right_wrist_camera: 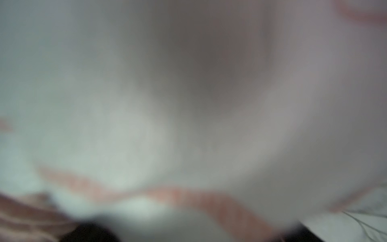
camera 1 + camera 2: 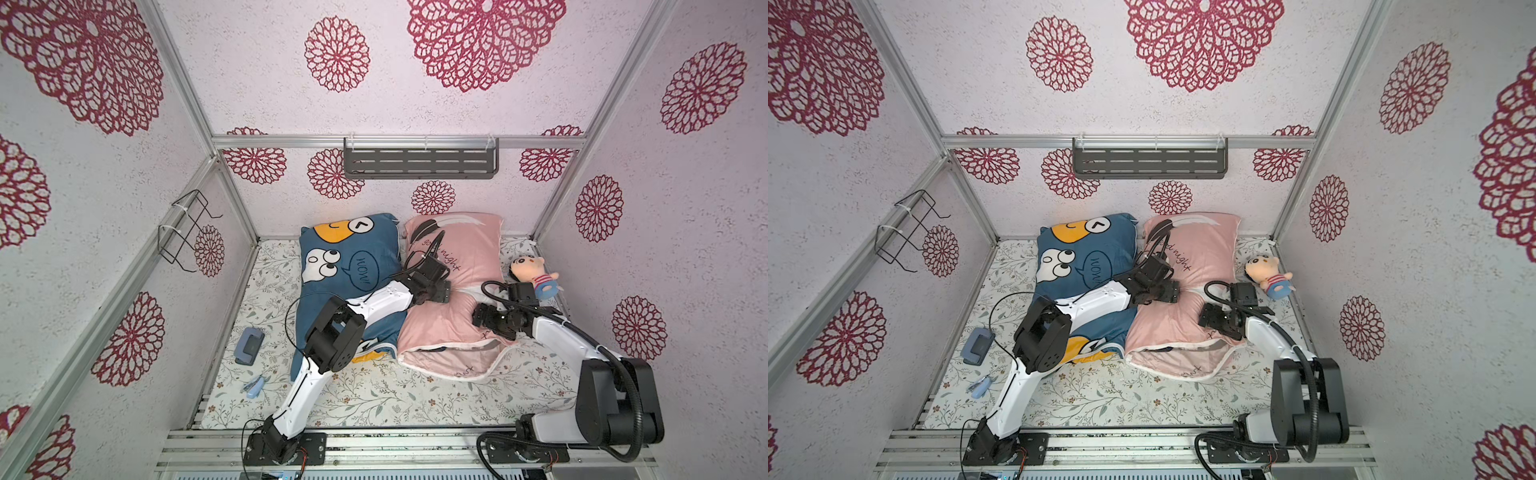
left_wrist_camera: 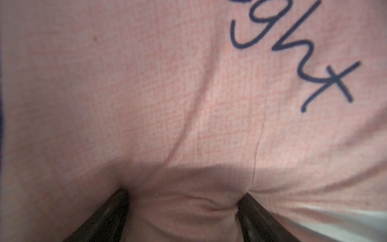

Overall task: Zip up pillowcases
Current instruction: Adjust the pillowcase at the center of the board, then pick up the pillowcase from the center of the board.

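I should hold the pillowcase's middle (image 2: 439,308) down with my left gripper while my right gripper pulls straight the pink pillowcase's near corner (image 2: 507,344), which bunches under it.
Two pillowcases lie side by side on the floral sheet in both top views: a blue one (image 2: 353,257) (image 2: 1088,253) with cartoon faces, and to its right a pink one (image 2: 469,253) (image 2: 1208,249) with "good night" script. The pink case's near end (image 2: 449,353) gapes along its white piping. My left gripper (image 2: 442,291) (image 3: 185,193) is open and pressed down into the middle of the pink fabric (image 3: 146,94), which bulges between the fingers. My right gripper (image 2: 480,318) (image 1: 191,232) presses the pink case's right side; its wrist view is a blur of white and pink cloth, with dark fingers far apart.
A plush doll (image 2: 536,276) in a striped shirt lies by the right wall. A blue hole punch (image 2: 248,345) and a small stapler (image 2: 254,387) sit on the sheet (image 2: 395,399) at left. A dark shelf (image 2: 419,162) hangs on the back wall, a wire rack (image 2: 187,230) on the left one.
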`<state>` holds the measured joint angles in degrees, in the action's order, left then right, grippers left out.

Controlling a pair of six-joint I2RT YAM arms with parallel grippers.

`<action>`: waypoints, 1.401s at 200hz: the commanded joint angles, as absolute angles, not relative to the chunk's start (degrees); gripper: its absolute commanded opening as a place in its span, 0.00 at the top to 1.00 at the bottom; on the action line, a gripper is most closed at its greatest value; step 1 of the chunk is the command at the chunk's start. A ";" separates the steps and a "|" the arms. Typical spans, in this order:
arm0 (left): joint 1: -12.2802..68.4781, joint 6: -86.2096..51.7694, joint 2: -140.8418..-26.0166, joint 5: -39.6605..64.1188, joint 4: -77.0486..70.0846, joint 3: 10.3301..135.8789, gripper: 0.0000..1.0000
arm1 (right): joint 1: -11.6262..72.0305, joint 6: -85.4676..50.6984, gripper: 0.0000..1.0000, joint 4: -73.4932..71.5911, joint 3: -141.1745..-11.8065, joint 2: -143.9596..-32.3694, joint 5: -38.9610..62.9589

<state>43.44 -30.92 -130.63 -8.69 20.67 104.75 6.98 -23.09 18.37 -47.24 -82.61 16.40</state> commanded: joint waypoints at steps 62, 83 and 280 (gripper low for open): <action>39.84 -25.51 -121.82 -15.77 29.53 100.47 0.12 | 13.17 -28.75 0.07 15.97 -51.72 -83.80 22.39; 44.86 -27.31 -120.11 -11.97 27.51 100.25 0.12 | 10.62 -29.87 0.06 22.58 -46.53 -75.40 18.81; 38.94 -38.57 -124.29 -2.55 14.99 86.97 0.15 | -2.64 -47.11 0.24 46.43 -27.29 -25.42 25.40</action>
<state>40.95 -37.65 -121.49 -0.84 9.17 88.75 -2.48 -42.65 47.27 -27.35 -28.32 24.77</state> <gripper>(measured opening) 0.847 0.798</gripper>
